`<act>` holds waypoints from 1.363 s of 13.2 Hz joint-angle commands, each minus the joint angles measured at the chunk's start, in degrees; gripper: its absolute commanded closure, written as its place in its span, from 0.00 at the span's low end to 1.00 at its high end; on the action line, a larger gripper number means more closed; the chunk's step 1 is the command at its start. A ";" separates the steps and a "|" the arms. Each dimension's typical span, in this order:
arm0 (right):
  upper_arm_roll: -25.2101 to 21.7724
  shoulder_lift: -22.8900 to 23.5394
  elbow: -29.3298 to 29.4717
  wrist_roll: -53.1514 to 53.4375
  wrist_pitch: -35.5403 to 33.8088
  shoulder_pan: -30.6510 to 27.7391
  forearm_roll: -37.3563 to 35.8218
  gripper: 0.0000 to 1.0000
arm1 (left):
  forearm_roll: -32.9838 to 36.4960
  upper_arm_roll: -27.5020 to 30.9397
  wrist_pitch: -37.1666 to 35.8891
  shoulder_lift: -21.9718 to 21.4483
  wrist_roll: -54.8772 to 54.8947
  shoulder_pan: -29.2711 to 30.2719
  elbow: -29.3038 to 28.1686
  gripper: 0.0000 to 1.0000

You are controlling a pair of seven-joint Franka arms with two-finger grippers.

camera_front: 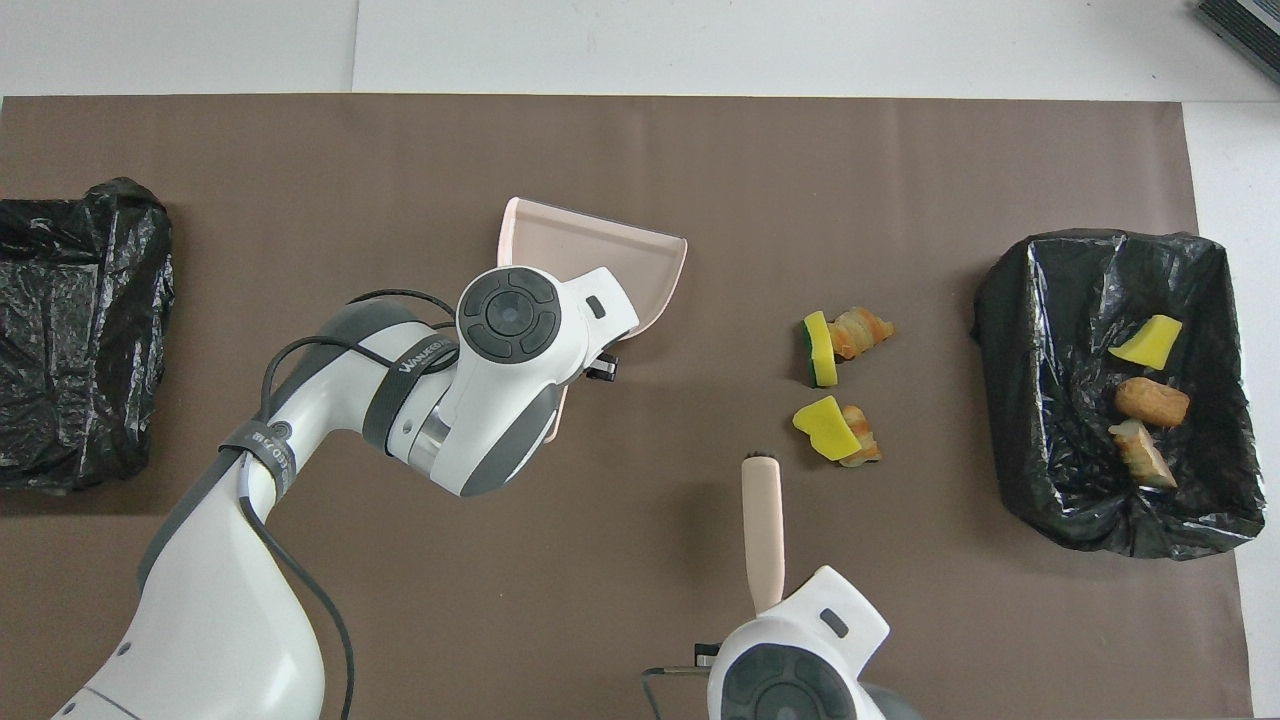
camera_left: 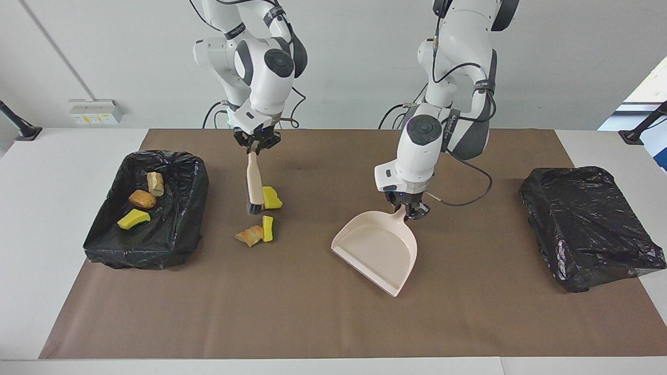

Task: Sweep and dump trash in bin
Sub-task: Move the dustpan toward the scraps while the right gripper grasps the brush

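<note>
My left gripper needs to turn the dustpan's open edge (camera_front: 601, 221) toward the chunks first, because it faces away from the trash. My right gripper should then sweep from the bin's side.
My left gripper (camera_left: 409, 208) is shut on the handle of the beige dustpan (camera_left: 378, 247), which hangs turned at an angle over the middle of the mat. In the overhead view the dustpan (camera_front: 600, 265) pokes out from under my left wrist. My right gripper (camera_left: 256, 147) is shut on the wooden brush (camera_left: 254, 187), bristles down. The brush (camera_front: 762, 525) hangs just beside the loose trash. That trash is two pairs of yellow and orange chunks (camera_left: 271, 198) (camera_left: 255, 233) on the mat. The black-lined bin (camera_left: 195, 177) beside them holds three chunks (camera_left: 141, 199).
A second black-lined bin (camera_left: 589, 224) stands at the left arm's end of the table. The brown mat (camera_left: 312, 323) covers most of the white table. In the overhead view the bin with trash (camera_front: 1000, 300) is beside the loose chunks (camera_front: 845, 335).
</note>
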 commanded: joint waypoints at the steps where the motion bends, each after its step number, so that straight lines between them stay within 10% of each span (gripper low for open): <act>1: 1.00 9.32 6.22 -4.29 -0.59 -3.22 -7.00 1.00 | 2.72 -0.44 -1.51 -0.13 10.14 -1.18 0.37 1.00; 6: 1.35 14.27 7.03 -4.47 -0.85 -3.84 -5.98 1.00 | 2.73 -0.96 -1.68 -2.33 10.17 -5.92 -3.94 1.00; 18: 1.52 13.31 4.57 -8.96 4.16 3.53 43.30 1.00 | 7.73 -0.88 7.10 -11.82 9.82 -9.44 -22.31 1.00</act>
